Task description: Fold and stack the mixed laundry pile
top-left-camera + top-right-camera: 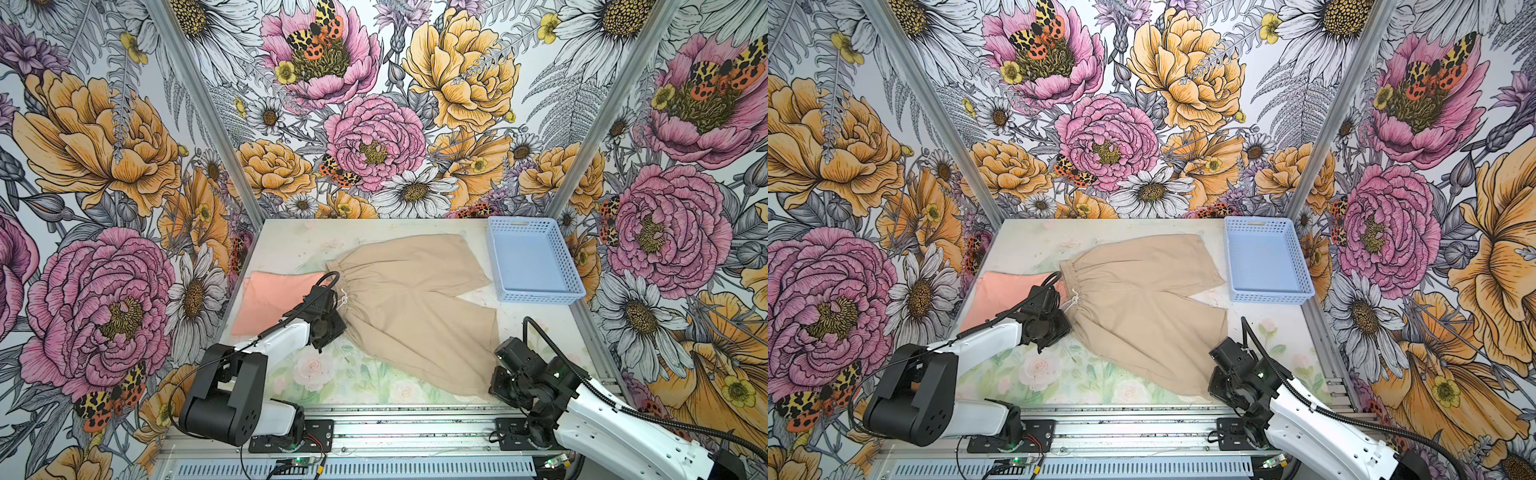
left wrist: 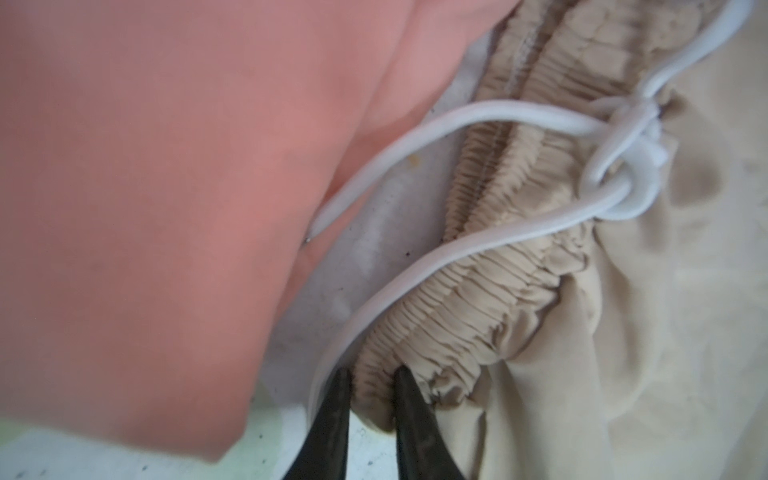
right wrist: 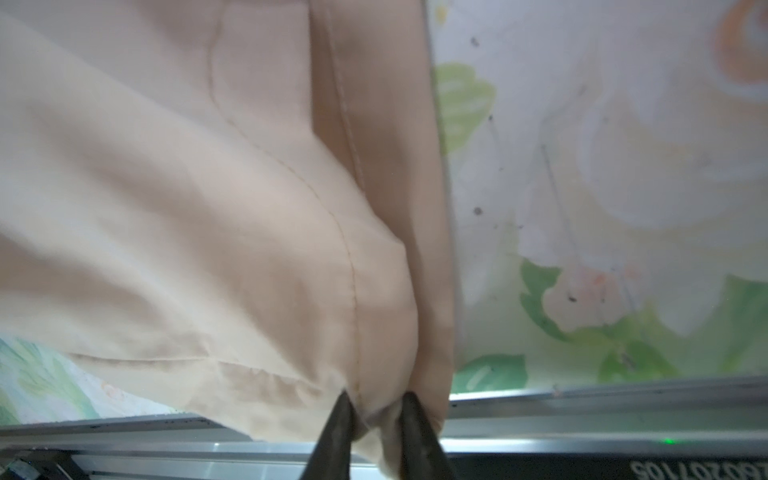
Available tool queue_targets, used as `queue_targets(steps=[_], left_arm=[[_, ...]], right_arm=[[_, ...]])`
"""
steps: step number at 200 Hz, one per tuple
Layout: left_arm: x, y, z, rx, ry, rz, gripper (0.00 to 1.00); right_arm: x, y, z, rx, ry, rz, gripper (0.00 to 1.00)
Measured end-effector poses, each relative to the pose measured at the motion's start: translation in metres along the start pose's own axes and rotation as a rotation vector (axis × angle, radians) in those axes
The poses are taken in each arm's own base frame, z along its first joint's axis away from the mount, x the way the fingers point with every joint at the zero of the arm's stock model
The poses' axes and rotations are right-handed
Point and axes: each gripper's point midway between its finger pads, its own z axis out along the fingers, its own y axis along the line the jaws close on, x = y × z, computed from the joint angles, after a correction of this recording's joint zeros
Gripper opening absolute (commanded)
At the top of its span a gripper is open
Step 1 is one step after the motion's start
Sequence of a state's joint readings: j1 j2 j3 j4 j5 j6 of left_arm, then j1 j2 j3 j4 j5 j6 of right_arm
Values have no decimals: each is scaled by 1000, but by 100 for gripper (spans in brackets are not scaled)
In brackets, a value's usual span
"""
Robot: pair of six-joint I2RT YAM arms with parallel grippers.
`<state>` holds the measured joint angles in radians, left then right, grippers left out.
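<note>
I should use my right gripper to pull the hem of the near leg (image 1: 457, 368) back toward the far leg (image 1: 466, 268) before both grippers fold the beige shorts, because the near leg slants out to the rail.
The beige shorts (image 1: 415, 299) (image 1: 1142, 299) lie spread flat mid-table in both top views, waist to the left and legs to the right. The peach-pink T-shirt (image 1: 270, 299) (image 1: 1000, 295) lies folded at the left, beside the waist. My left gripper (image 1: 338, 322) (image 1: 1064, 325) (image 2: 374, 382) is shut on the gathered elastic waistband (image 2: 478, 299) at its near end. The white drawstring (image 2: 457, 245) trails beside it. My right gripper (image 1: 495, 386) (image 1: 1212, 384) (image 3: 376, 405) is shut on the hem corner of the near leg (image 3: 208, 208).
A light blue perforated basket (image 1: 540, 296) (image 1: 1273, 297) stands empty at the back right, close to the far leg. An aluminium rail (image 1: 415, 424) runs along the table's front edge, right under the right gripper. Floral walls enclose three sides.
</note>
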<state>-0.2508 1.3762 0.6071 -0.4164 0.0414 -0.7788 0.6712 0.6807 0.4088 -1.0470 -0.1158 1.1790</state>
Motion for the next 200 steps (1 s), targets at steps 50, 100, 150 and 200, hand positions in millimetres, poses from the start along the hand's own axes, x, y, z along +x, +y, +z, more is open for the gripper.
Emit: queue_targets(steps=[50,100,150,200], left_arm=[[-2,4,-9,14,-19,-9,33],[-12,2,-34,74,-88,-23,35],[2,-5,-24,92,-24,9,35],[15,-3,-13,66,29,1,36]], right_arm=[[-10,10,-24,-15,-53,3,0],[-34,32,-68,-68,-155,22,0],[-58,45,-90,-65,-202,21,0],[-65,48,-92,-56,-208,4,0]])
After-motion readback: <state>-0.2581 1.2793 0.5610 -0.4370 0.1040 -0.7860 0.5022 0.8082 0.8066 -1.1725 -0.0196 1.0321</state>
